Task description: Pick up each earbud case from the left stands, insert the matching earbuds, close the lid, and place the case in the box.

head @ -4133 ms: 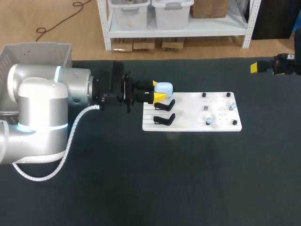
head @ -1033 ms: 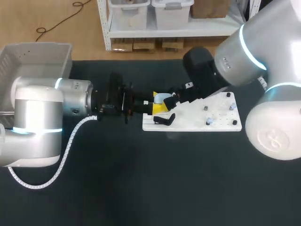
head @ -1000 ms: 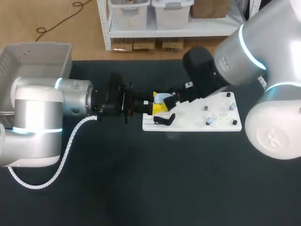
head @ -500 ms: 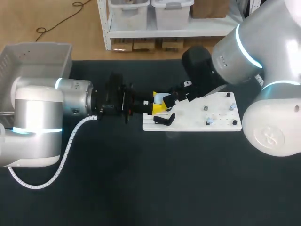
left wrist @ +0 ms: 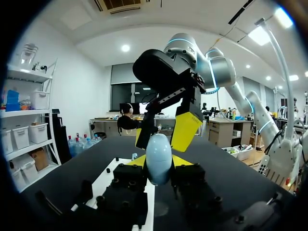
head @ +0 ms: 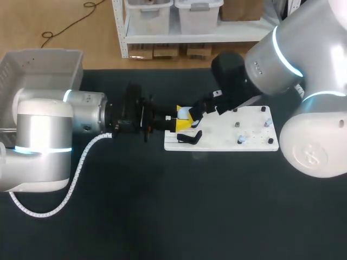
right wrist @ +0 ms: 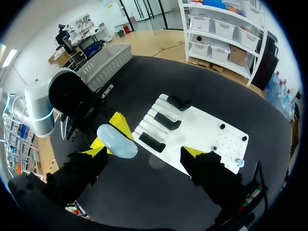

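Note:
The small light-blue earbud (head: 268, 122) sticks up clear of the white board (head: 221, 129). The earbud will come loose when I lift it, and the board will stay still.
A pale blue earbud case (head: 185, 112) hangs just above the left end of the white board (head: 227, 138), with my left gripper (head: 181, 120) shut on it. In the left wrist view the case (left wrist: 159, 159) stands upright between that gripper's (left wrist: 159, 164) fingers. My right gripper (head: 197, 111) is open wide right at the case, its yellow fingers (left wrist: 185, 130) standing on either side of the case's upper half. In the right wrist view the case (right wrist: 117, 141) lies close to one finger of the right gripper (right wrist: 144, 154). Black stands (head: 190, 136) below are bare.
Small earbuds (head: 240, 140) and black pegs sit on the right half of the board (right wrist: 197, 130). A grey box (head: 38, 67) stands at the table's far left corner. Dark table surface lies in front of the board.
My right arm has swung in from the far right to the held case; over the last second it edged slightly further toward it. The left arm keeps still.

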`<action>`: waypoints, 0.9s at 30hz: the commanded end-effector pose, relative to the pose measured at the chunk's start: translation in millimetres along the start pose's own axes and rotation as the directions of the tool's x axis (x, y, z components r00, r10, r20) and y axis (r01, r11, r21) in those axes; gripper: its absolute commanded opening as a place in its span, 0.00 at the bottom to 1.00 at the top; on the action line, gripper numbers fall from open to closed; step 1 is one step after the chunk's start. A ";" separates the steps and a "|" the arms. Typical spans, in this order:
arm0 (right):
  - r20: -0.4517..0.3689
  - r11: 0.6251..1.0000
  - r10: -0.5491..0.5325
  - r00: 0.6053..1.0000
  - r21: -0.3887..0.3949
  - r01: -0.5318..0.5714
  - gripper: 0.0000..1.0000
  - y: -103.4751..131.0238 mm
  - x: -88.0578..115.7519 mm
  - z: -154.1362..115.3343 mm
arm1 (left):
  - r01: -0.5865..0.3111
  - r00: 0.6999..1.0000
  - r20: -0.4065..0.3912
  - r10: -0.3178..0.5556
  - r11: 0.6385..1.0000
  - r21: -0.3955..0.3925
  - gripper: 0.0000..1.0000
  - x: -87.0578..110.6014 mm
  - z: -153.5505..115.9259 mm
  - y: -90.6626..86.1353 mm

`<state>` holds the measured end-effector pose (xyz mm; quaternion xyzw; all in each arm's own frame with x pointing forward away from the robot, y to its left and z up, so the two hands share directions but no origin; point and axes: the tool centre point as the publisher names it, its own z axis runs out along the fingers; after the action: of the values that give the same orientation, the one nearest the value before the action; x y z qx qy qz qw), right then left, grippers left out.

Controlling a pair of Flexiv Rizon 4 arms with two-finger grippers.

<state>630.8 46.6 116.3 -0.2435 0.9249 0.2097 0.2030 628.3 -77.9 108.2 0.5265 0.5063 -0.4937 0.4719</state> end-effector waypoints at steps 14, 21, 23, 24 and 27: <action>0.065 0.999 -0.027 0.997 0.037 0.025 1.00 -3.7 -25.9 -25.5 | -0.001 1.000 0.001 0.001 1.000 0.001 0.00 0.6 0.0 -0.1; 0.093 0.989 -0.077 0.993 0.134 0.064 1.00 -24.0 -22.7 -52.3 | -0.001 1.000 0.001 0.001 1.000 0.001 0.00 0.6 0.0 -0.1; 0.073 0.983 -0.077 0.994 0.171 0.064 1.00 -35.3 -18.5 -58.1 | -0.001 1.000 0.001 0.001 1.000 0.001 0.00 0.6 0.0 -0.1; 0.063 0.980 -0.074 0.995 0.188 0.061 1.00 -40.8 -16.5 -60.2 | -0.001 1.000 0.001 0.001 1.000 0.001 0.00 0.6 0.0 -0.1; 0.037 0.971 -0.058 0.998 0.235 0.048 1.00 -60.3 -10.4 -67.9 | -0.015 1.000 0.005 0.015 1.000 0.002 0.00 1.1 -0.3 -0.2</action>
<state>661.3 -16.9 153.6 -0.2513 0.9275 0.1352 0.2413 628.0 -78.3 108.2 0.5288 0.5034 -0.4928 0.4734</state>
